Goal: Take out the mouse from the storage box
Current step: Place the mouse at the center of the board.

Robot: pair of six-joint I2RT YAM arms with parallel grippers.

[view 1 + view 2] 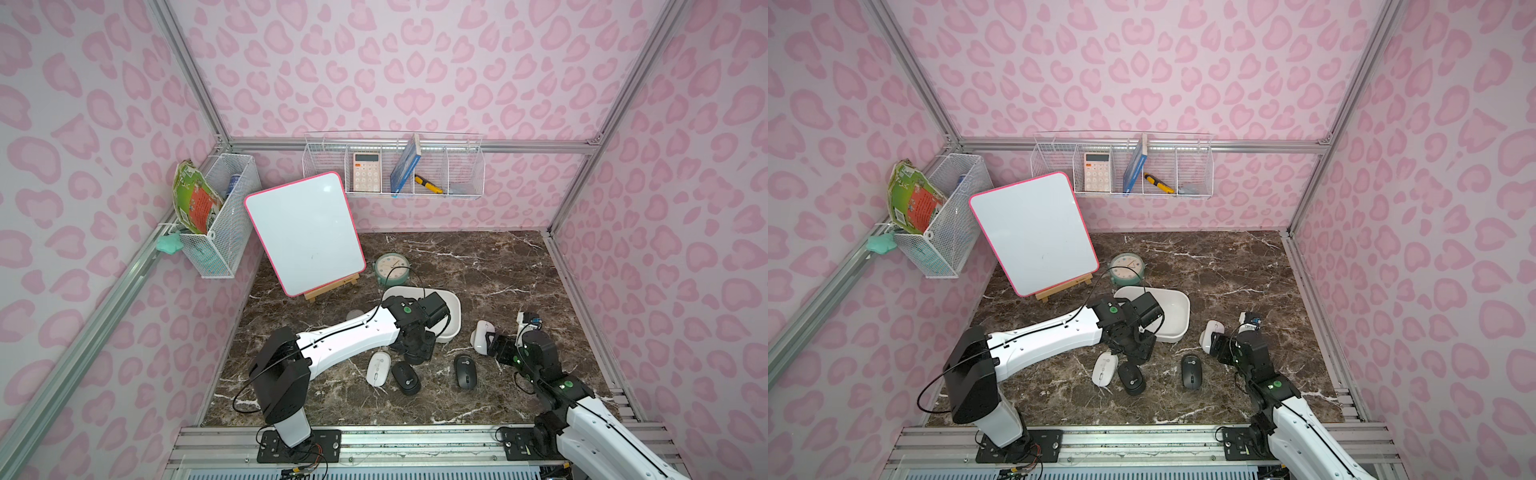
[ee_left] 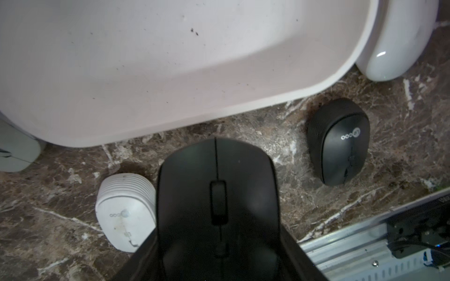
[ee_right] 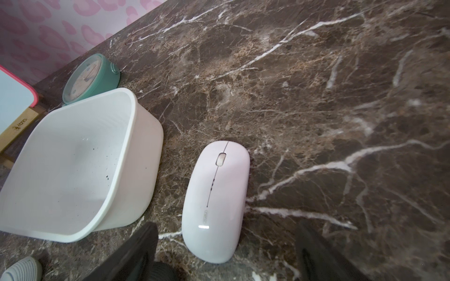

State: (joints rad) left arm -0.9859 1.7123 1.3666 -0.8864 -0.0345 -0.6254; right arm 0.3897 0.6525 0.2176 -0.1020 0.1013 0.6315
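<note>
My left gripper should keep going, because the gap (image 1: 437,379) between the resting black mice is open. It should keep moving its black mouse there (image 1: 1163,379) and let go once the mouse sits down.
The storage box (image 1: 455,318), a shallow white tub (image 2: 146,73) (image 3: 73,170), shows a bare floor in both wrist views. My left gripper (image 1: 415,353) (image 2: 219,243) hangs just in front of it, shut on a black mouse (image 1: 405,376) (image 2: 216,194) low over the table. Beside that mouse lie a white ribbed mouse (image 1: 376,368) (image 2: 124,214) and another black mouse (image 1: 464,371) (image 2: 341,143). A glossy white mouse (image 1: 482,336) (image 3: 216,202) rests on the table right of the tub. My right gripper (image 1: 492,343) (image 3: 226,255) is open in front of it, one finger on each side.
A green clock (image 1: 392,268) and a pink-edged whiteboard (image 1: 305,232) on a wooden easel stand behind the tub. Wire baskets hang on the back wall (image 1: 392,166) and the left wall (image 1: 220,216). A metal rail (image 1: 415,440) runs along the table's front.
</note>
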